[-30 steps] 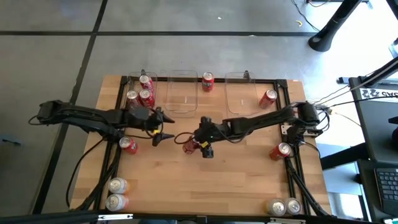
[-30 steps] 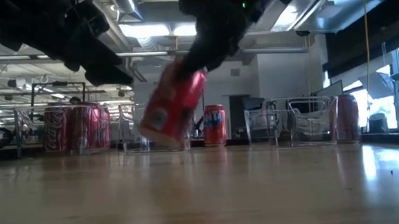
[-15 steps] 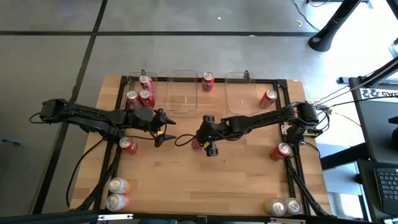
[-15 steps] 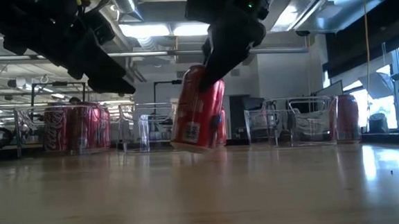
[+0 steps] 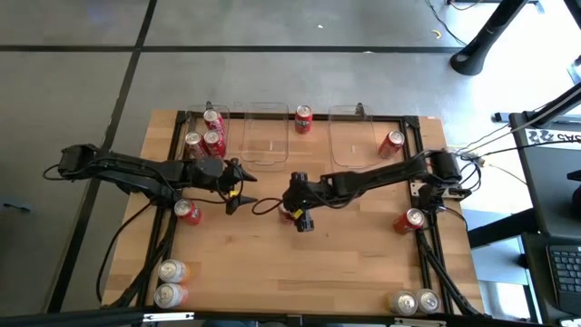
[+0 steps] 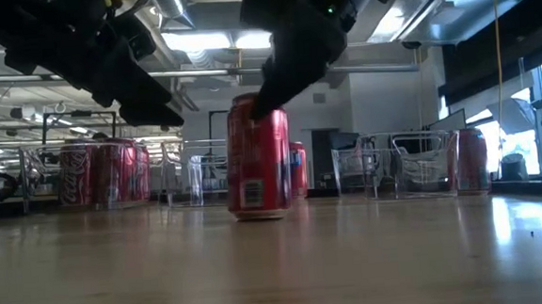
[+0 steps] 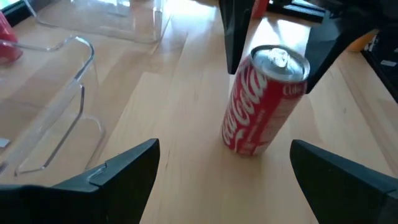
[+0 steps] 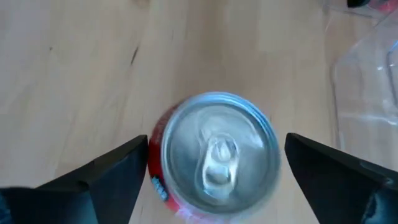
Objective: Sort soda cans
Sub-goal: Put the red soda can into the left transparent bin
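My right gripper's fingers block the red can's top [image 6: 245, 101], so next my right gripper backs off before my left gripper takes the can to the red cans' bin [image 5: 208, 134].
A red soda can [image 6: 259, 156] stands upright on its base in the middle of the table [image 5: 345, 263], silver top [image 8: 214, 155] up. My right gripper [image 8: 216, 163] is open above it, slanting down from the table's right. Its fingers [image 8: 106, 177] stand close on either side of the can's top. My left gripper [image 5: 240, 191] hangs open a little to the can's left, pointing at the can [image 7: 264, 102] with nothing between its fingers. Three red cans [image 5: 207, 136] stand in the far-left clear bin.
Two more clear bins [image 5: 265, 136] [image 5: 349, 136] stand along the far edge, with a red can [image 5: 303, 118] between them and another [image 5: 391, 143] by the right one. Loose red cans stand at left [image 5: 187, 211] and right [image 5: 410, 220]. Silver cans [image 5: 170, 282] [image 5: 415, 302] stand at the near corners.
My right gripper has brought the red can from tilted and clear of the table to upright, standing on the wood. The can has shifted a little toward the table's right.
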### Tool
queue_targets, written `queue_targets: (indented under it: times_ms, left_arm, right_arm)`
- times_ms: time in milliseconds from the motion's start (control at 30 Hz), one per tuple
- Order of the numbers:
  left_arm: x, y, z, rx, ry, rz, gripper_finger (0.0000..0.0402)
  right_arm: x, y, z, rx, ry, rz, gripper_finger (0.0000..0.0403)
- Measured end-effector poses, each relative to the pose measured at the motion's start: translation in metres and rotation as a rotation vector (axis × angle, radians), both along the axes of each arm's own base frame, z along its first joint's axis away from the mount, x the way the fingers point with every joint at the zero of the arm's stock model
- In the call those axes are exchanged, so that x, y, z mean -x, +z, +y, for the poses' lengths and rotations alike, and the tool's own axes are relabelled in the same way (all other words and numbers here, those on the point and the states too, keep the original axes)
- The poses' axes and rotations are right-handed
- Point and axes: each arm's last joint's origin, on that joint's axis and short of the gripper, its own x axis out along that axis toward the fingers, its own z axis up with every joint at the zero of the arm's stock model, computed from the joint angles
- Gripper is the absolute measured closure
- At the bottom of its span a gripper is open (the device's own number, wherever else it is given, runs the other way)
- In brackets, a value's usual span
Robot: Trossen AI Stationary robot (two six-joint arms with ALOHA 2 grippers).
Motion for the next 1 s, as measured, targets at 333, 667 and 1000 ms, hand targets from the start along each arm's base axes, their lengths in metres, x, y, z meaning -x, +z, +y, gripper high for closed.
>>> queue_targets:
  times_ms: [333, 667, 1000]
  left_arm:
    - [-0.004, 0.009, 0.0, -0.016, -0.009, -0.106, 0.0053]
    - [-0.031, 0.01, -0.014, -0.037, -0.114, -0.307, 0.0053]
    - [-0.074, -0.003, -0.02, -0.101, -0.163, -0.265, 0.0053]
  right_arm:
    - [0.032, 0.054, 0.004, -0.063, -0.059, 0.003, 0.0029]
    - [0.092, 0.074, 0.021, -0.086, -0.101, -0.054, 0.0029]
    - [0.118, -0.012, 0.009, -0.138, -0.223, -0.086, 0.0029]
